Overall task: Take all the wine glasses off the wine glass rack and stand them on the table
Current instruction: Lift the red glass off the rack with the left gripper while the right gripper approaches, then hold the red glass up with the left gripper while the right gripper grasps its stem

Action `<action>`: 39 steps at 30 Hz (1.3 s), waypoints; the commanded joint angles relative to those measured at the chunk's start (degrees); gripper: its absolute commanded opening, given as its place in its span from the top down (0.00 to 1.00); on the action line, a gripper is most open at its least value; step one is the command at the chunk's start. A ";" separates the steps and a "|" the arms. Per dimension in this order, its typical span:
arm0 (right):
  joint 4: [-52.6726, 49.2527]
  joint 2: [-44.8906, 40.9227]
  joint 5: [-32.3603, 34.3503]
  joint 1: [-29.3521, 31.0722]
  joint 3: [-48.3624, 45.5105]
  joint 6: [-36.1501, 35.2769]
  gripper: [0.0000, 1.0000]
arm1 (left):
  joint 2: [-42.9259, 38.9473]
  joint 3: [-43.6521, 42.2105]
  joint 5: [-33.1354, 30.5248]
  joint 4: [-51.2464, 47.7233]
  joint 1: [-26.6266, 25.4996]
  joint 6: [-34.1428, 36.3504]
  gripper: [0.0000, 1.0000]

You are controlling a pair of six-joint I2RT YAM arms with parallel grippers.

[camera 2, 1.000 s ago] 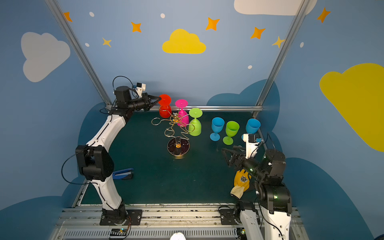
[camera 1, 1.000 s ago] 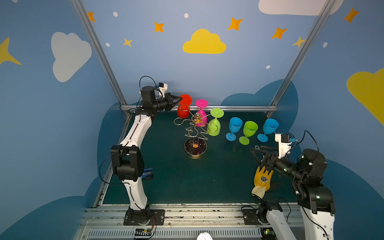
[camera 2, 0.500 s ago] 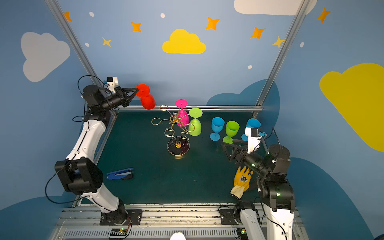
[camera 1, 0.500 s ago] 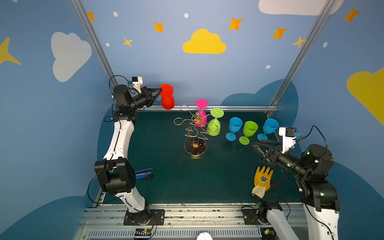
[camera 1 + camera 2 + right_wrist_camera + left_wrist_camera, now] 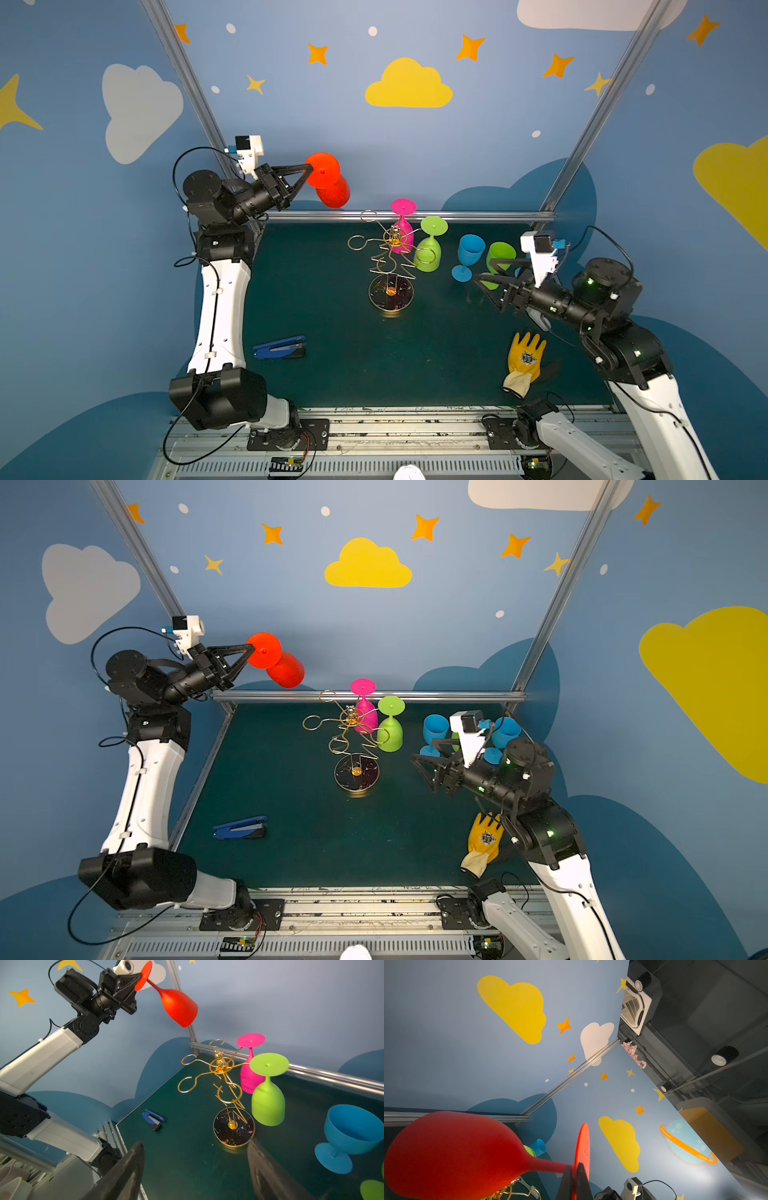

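Note:
The red wine glass's bowl (image 5: 334, 193) is free and faces my open right gripper (image 5: 497, 274), so my left gripper should keep bringing it there until those fingers hold the bowl.
A red wine glass (image 5: 332, 187) hangs in the air at the back left, clear of the wine glass rack, bowl tilted down. My left gripper (image 5: 309, 169) is shut on the edge of its round foot (image 5: 582, 1147). The gold wire wine glass rack (image 5: 390, 257) stands mid-table on its dark round base (image 5: 233, 1128). A pink glass (image 5: 402, 239) and a green glass (image 5: 430, 253) hang upside down from its right-hand arms. My right gripper (image 5: 483, 269) hovers open and empty to the right of the rack.
A blue glass (image 5: 469, 253) and a green glass (image 5: 500, 253) stand upright right of the rack, close behind my right gripper. A blue stapler (image 5: 279, 347) lies front left. A yellow glove (image 5: 525, 361) lies front right. A metal rail (image 5: 478, 216) runs along the back edge.
My left gripper has carried the red glass up and to the left, away from the rack. My right gripper has moved from above the glove toward the rack, still open.

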 commanded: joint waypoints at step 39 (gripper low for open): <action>35.61 30.04 10.69 17.90 10.13 -25.92 0.11 | -9.48 -10.82 3.26 5.96 -20.52 -8.34 0.97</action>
